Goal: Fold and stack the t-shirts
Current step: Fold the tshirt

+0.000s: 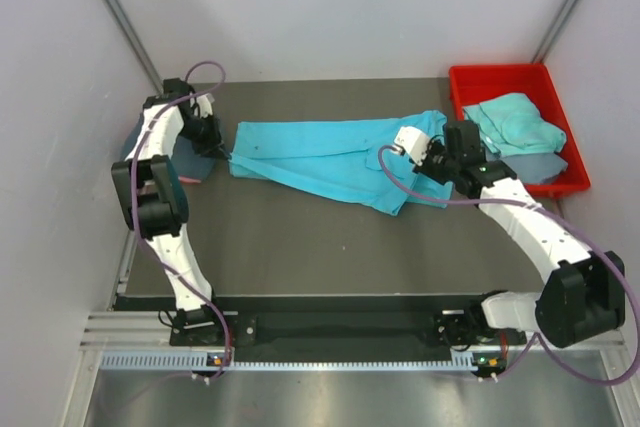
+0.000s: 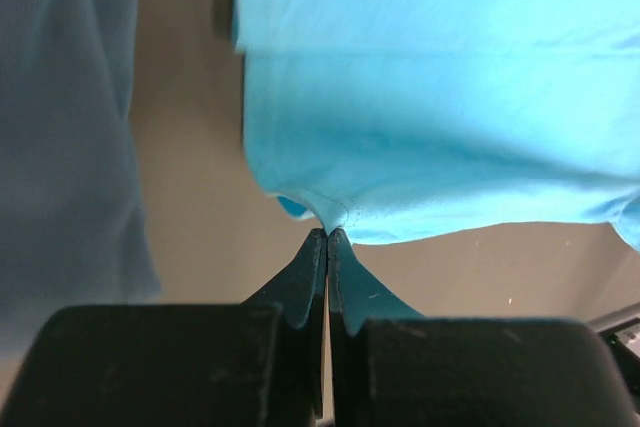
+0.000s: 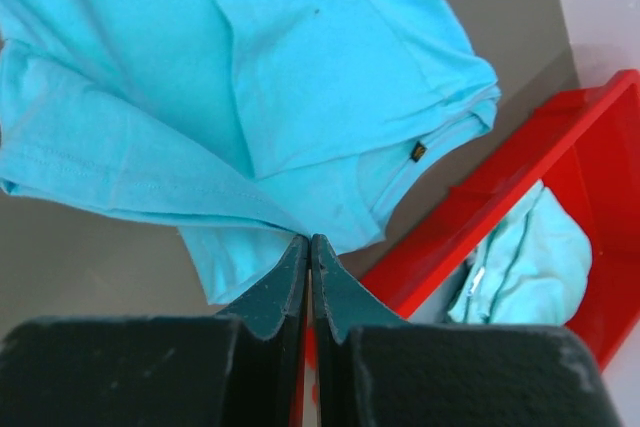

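Both ends of the turquoise t-shirt's front flap [image 1: 322, 181] are pinched in my grippers, so my right gripper should keep carrying the flap to the t-shirt's far edge [image 1: 424, 118] and let go there.
A turquoise t-shirt [image 1: 320, 152] lies stretched lengthwise across the dark table, partly folded over itself. My left gripper [image 1: 228, 154] is shut on its left edge; in the left wrist view the fingertips [image 2: 328, 234] pinch a small peak of the turquoise cloth [image 2: 450, 97]. My right gripper [image 1: 428, 165] is shut on the shirt's right end, and in the right wrist view the tips [image 3: 309, 240] bite the cloth [image 3: 200, 67] near the hem. A slate blue-grey t-shirt [image 1: 190, 162] lies under the left arm, with a pink edge [image 1: 190, 180] showing beneath it.
A red bin [image 1: 500, 72] stands at the back right, close to the right gripper, holding a crumpled teal t-shirt [image 1: 515, 122] over a blue-grey one [image 1: 545, 167]. The bin's wall [image 3: 480, 217] runs just right of the right fingertips. White walls enclose the table.
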